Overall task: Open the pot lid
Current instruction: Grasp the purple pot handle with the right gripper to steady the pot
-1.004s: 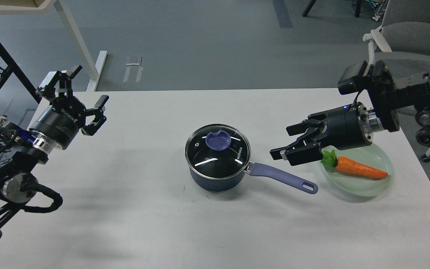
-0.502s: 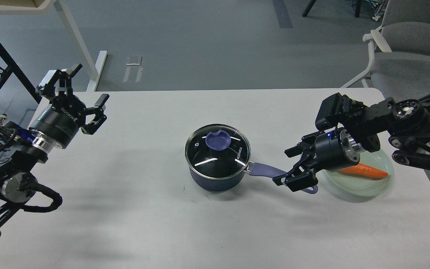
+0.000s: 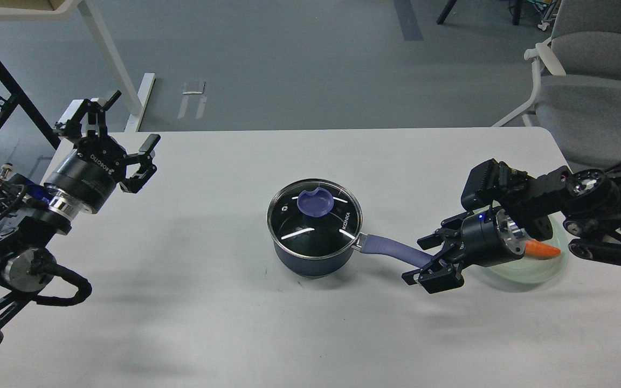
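The glass lid shows only even black through it. I should expect an empty pot when I lift the lid off.
A dark blue pot stands mid-table with a glass lid on it; the lid has a purple knob. The pot's purple handle points right. My right gripper is open, low over the table, with its fingers on either side of the handle's far end. My left gripper is open and empty, raised over the table's far left, well away from the pot.
A pale green plate with a carrot lies at the right, mostly hidden behind my right arm. A grey chair stands beyond the table's right corner. The white table edge runs close to the plate.
My right gripper has moved down and toward me from above the plate to the end of the pot's handle, now covering most of the carrot. The left arm has barely moved.
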Robot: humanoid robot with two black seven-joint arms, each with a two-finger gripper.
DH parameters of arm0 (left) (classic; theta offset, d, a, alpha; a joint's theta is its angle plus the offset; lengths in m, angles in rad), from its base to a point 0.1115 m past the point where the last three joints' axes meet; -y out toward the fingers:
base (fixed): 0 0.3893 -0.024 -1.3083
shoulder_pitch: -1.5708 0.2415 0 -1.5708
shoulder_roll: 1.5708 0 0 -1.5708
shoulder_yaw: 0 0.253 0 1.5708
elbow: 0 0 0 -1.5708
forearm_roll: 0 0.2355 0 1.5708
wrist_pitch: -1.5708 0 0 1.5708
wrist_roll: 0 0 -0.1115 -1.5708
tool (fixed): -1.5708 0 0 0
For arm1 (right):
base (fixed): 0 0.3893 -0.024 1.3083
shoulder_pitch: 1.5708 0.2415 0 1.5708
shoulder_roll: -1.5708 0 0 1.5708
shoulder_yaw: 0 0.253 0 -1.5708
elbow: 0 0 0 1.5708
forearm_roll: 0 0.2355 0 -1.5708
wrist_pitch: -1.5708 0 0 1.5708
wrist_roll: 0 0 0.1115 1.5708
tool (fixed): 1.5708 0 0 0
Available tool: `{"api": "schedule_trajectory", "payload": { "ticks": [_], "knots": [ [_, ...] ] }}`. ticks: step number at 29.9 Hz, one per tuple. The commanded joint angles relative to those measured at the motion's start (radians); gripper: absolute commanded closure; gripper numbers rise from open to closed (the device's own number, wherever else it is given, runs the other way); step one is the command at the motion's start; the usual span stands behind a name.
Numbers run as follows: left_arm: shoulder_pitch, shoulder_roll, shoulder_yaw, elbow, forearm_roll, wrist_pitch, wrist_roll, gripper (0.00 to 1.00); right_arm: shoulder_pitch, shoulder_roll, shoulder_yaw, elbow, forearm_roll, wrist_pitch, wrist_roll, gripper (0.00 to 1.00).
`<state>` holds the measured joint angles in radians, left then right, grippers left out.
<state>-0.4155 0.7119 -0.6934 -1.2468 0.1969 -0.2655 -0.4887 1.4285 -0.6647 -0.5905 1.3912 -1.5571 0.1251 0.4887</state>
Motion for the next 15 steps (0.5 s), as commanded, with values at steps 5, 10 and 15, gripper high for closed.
{"api": "schedule_trajectory", "payload": {
  "ticks": [5,10,15],
  "knots": [
    [0.001,0.001,0.0,-0.008,0.001,0.0,0.0,0.01,-0.002,0.0,-0.005,-0.007,-0.001,-0.013,0.0,0.42],
    [0.001,0.001,0.0,-0.02,0.016,0.0,0.0,0.01,-0.002,0.0,-0.005,-0.008,-0.001,-0.015,0.0,0.51],
    [0.001,0.001,0.0,-0.022,0.027,0.0,0.0,0.01,-0.002,0.002,-0.005,-0.009,-0.001,-0.015,0.0,0.58]
  ]
}}
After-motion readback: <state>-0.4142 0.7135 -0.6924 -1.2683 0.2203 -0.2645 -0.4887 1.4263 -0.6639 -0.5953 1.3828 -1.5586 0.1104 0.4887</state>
